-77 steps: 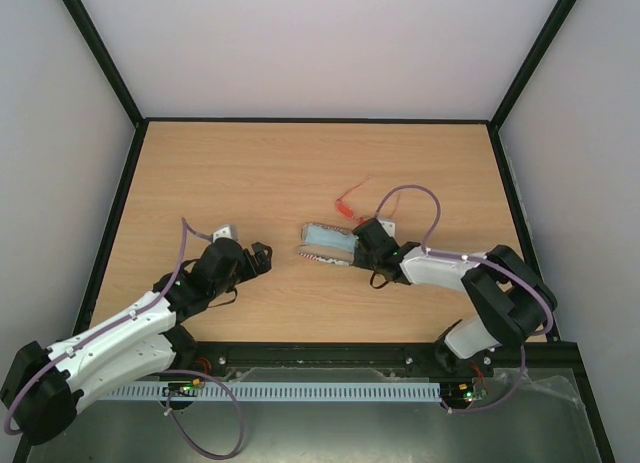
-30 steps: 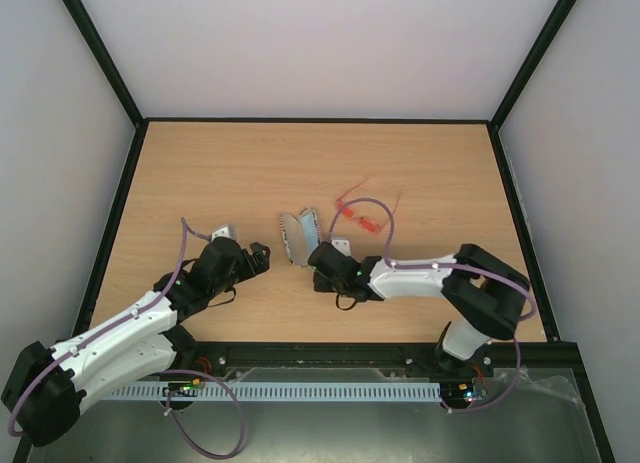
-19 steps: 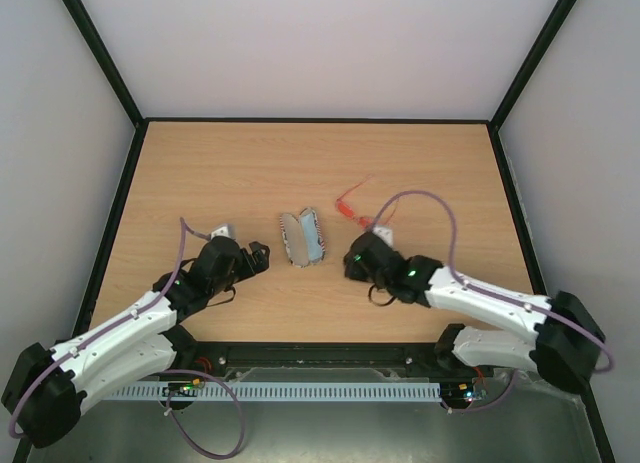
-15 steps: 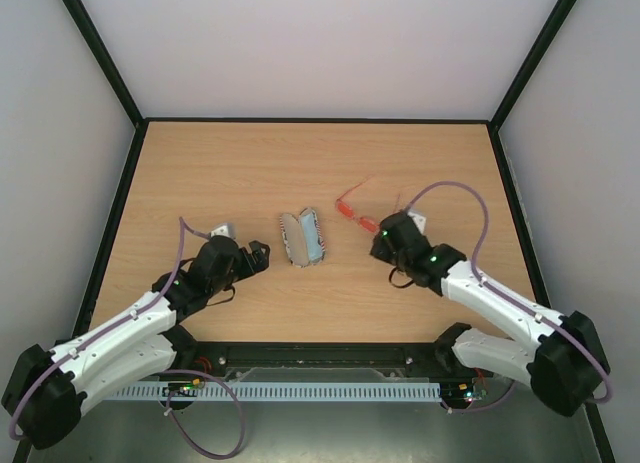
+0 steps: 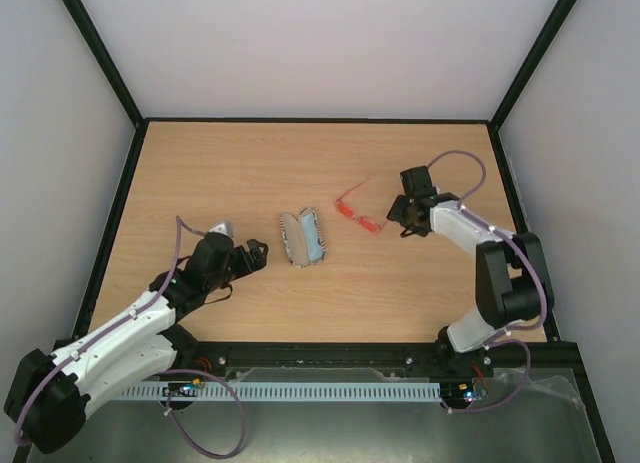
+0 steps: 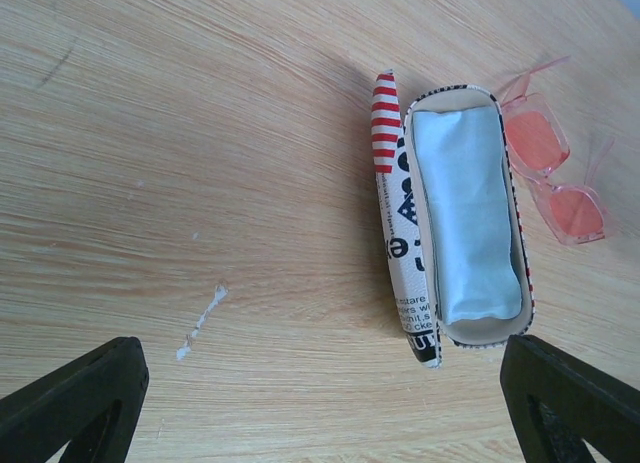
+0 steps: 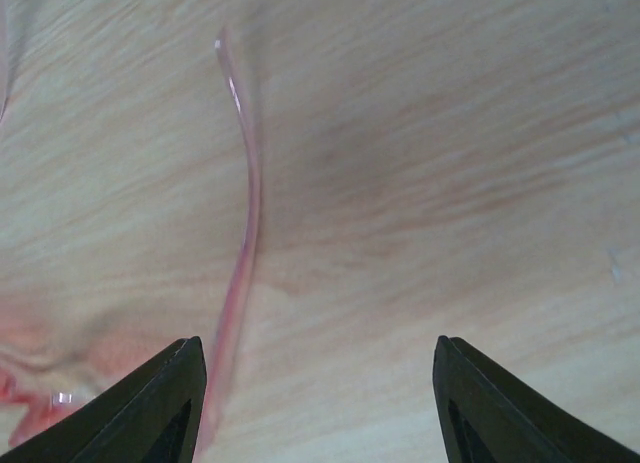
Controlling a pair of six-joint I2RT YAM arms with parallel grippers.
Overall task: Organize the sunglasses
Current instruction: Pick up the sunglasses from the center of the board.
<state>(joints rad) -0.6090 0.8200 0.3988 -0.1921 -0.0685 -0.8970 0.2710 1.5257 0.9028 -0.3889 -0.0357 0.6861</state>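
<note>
The thin pink temple arm (image 7: 253, 183) lies lengthwise between the open fingers. My right gripper should keep going down until both fingers can close on that arm (image 7: 232, 308).
The sunglasses (image 5: 357, 215), with a thin red-orange frame and tinted lenses, lie unfolded on the table right of centre. My right gripper (image 5: 400, 223) stands open just to their right. In the right wrist view one pink temple arm (image 7: 247, 203) runs down just inside the left finger (image 7: 170, 408), untouched. The flag-patterned case (image 5: 303, 238) lies open left of the glasses, a light blue cloth (image 6: 462, 213) inside it. My left gripper (image 5: 258, 251) is open, a short way left of the case. The left wrist view shows case (image 6: 400, 233) and sunglasses (image 6: 552, 173) ahead of the wide-apart fingers (image 6: 70, 408).
The wooden table (image 5: 200, 173) is ringed by a black frame, with pale walls on three sides. A small white scuff (image 6: 200, 323) marks the wood near my left gripper. Both arm bases sit at the near edge.
My right gripper has let go of the case, opened, and swung right and away to the right side of the sunglasses. The case is still open but has been turned lengthwise and shifted a little left. The left arm barely moved.
</note>
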